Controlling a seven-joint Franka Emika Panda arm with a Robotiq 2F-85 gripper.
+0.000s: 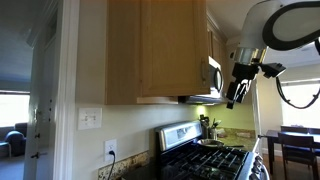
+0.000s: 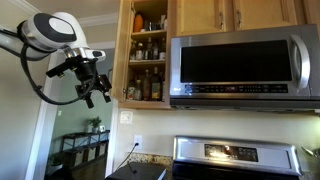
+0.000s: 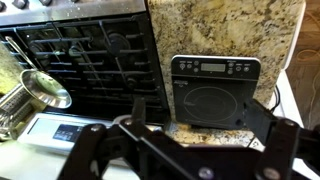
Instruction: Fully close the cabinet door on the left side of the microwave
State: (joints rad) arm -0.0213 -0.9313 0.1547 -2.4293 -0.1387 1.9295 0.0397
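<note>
I expect the door (image 1: 174, 48) to swing shut about the cabinet door's edge (image 1: 138, 52) away from the microwave when I push it, as that edge meets the side of the cabinet.
The cabinet door (image 2: 123, 50) stands open left of the microwave (image 2: 240, 62) and shows edge-on, with shelves of bottles and jars (image 2: 148, 60) visible behind it. In an exterior view from the side, the door appears as the wide wooden panel (image 1: 175, 50), with the microwave (image 1: 214, 76) beyond it. My gripper (image 2: 95, 92) hangs in the air left of the door at its lower part, apart from it. It also shows in an exterior view (image 1: 236, 93) and in the wrist view (image 3: 205, 118). It is open and empty. The door's handle is visible.
A black-and-steel stove (image 2: 235, 160) stands below the microwave, and its grates fill the upper left part of the wrist view (image 3: 90, 60). A black square device (image 3: 215, 90) lies on the granite counter (image 3: 230, 30). A metal pan (image 3: 45, 88) sits on the stove. Shorter wooden doors (image 2: 235, 14) are above the microwave.
</note>
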